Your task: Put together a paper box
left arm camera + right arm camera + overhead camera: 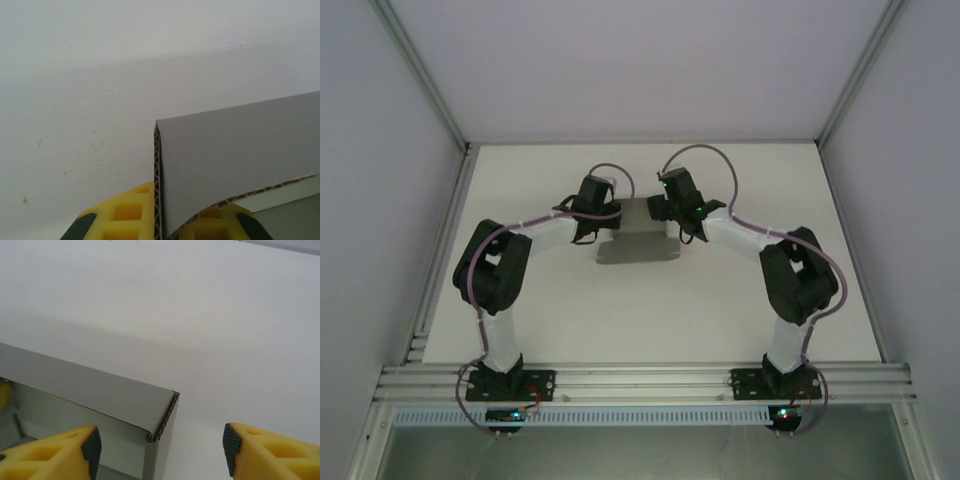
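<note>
The paper box's flap [638, 249] is pointing toward my arm bases, so next my left gripper starts to turn the box around by its held corner [169, 142], until the flap points to the left.
The paper box [640, 248] is grey corrugated cardboard, partly folded, lying mid-table between both arms. My left gripper [605, 224] is at its left end. In the left wrist view an upright wall of the paper box [240, 160] runs down between the yellow fingers [125, 220], and the left gripper [167, 222] is shut on it. My right gripper [672, 222] is at the box's right end. In the right wrist view the right gripper [161, 447] stands open, its fingers either side of a folded corner of the paper box [100, 385] without touching it.
The white table [720, 310] is boxed in by pale walls with aluminium posts [430, 90] at the back corners. An aluminium rail [640, 382] carrying both arm bases runs along the near edge.
</note>
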Controlling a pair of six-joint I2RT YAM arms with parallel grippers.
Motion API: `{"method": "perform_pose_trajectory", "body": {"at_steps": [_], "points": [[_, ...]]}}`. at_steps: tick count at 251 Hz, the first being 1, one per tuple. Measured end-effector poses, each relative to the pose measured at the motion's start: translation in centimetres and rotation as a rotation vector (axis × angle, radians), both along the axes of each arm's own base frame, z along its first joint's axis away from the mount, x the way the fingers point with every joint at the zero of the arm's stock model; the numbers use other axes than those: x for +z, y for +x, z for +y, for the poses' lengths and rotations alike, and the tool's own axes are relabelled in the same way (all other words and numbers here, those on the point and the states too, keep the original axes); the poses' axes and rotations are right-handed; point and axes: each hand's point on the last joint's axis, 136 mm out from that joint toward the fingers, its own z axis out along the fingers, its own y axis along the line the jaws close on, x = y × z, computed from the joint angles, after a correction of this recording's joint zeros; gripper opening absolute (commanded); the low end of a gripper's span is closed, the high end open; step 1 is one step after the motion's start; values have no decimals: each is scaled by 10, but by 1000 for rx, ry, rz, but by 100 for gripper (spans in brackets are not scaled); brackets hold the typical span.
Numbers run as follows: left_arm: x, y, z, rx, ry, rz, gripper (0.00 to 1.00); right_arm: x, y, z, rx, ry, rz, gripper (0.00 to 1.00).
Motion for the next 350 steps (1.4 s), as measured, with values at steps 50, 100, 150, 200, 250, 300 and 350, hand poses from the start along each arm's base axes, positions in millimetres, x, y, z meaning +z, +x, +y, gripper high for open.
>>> {"method": "perform_pose_trajectory", "body": {"at_steps": [50, 100, 150, 200, 250, 300, 350], "points": [[0, 0, 0, 0, 0, 0, 0, -2, -3, -14, -8, 53, 34, 76], [-2, 4, 0, -3, 61, 37, 0, -15, -16, -40, -85, 85, 111, 99], [-6, 20, 5, 56, 217, 75, 0, 17, -30, -70, -178, 111, 40, 99], [-8, 34, 9, 110, 393, 77, 0, 56, -40, -101, -264, 130, -58, 99], [-8, 40, 9, 44, 543, 27, 0, 68, -58, -131, -331, 133, -98, 99], [-7, 28, 3, -153, 590, -2, 0, 79, -75, -149, -357, 140, -114, 99], [22, -38, -6, -602, 596, -13, 0, 86, -86, -156, -354, 156, -116, 99]]}}
